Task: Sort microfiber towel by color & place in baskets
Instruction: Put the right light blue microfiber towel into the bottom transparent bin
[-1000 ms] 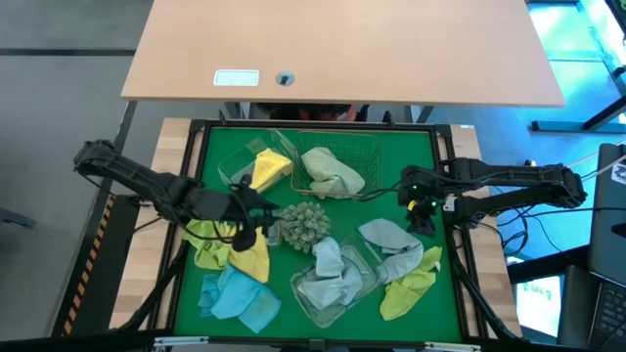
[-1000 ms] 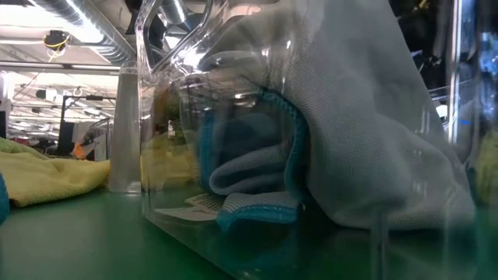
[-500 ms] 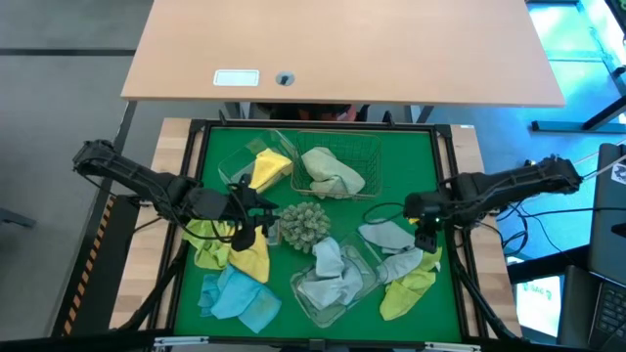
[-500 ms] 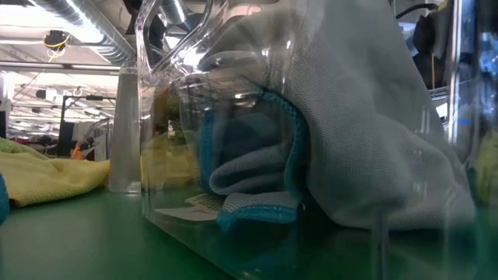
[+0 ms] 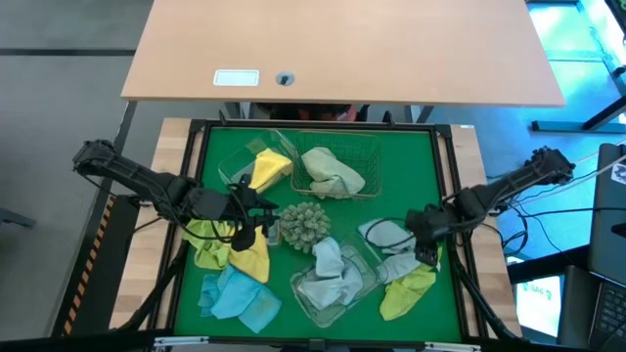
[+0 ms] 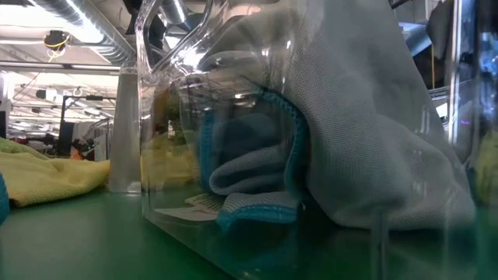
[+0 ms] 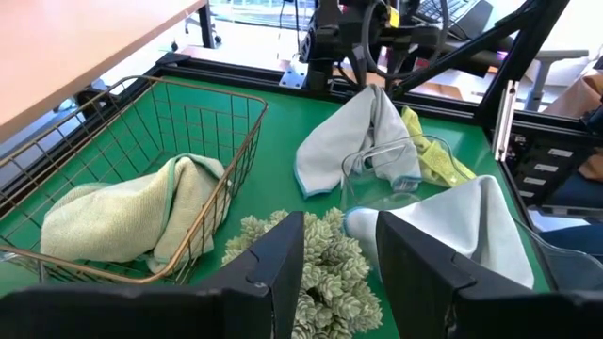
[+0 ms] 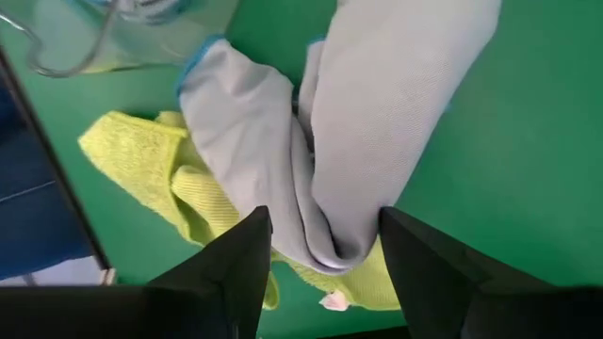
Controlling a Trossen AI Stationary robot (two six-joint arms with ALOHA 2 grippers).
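Observation:
The yellow towel [image 5: 406, 293] is lying loose under the light blue towel's raised fold [image 5: 387, 236], so I expect the light blue towel to come away by itself when I lift it.
My right gripper [image 5: 424, 235] [image 8: 325, 221] is open, low over a light blue towel [image 5: 389, 237] [image 8: 377, 104] near the table's right edge; its fingers stand on either side of a raised fold. A yellow towel [image 5: 407, 291] [image 8: 188, 179] lies partly under that blue one. My left gripper [image 5: 260, 218] [image 7: 341, 226] is open and empty above yellow towels [image 5: 235, 249], facing the spiky ball [image 5: 304, 223]. The near clear tub [image 5: 337, 293] holds light blue towels [image 6: 342, 117]. The far clear tub [image 5: 235, 168] holds a yellow towel. The wire basket [image 5: 364, 152] holds a cream towel [image 7: 132, 212]. My right gripper comes from above, pointing down, with one open finger [image 8: 236, 273] on each side of the light blue towel's raised fold [image 8: 334, 240]. The towel lies slack on the table. Whether the fingers touch the cloth, I cannot tell.
More light blue towels [image 5: 240, 298] lie at the near left corner. The spiky grey-green ball [image 7: 316, 273] sits mid-table between the containers. A wooden desk [image 5: 342, 49] stands beyond the far edge. The low view is filled by the near clear tub [image 6: 156, 117].
My right gripper has moved from the middle of the right side toward the table's near edge and down onto the light blue towel, the arm swinging with it. My left arm and the towels have kept still.

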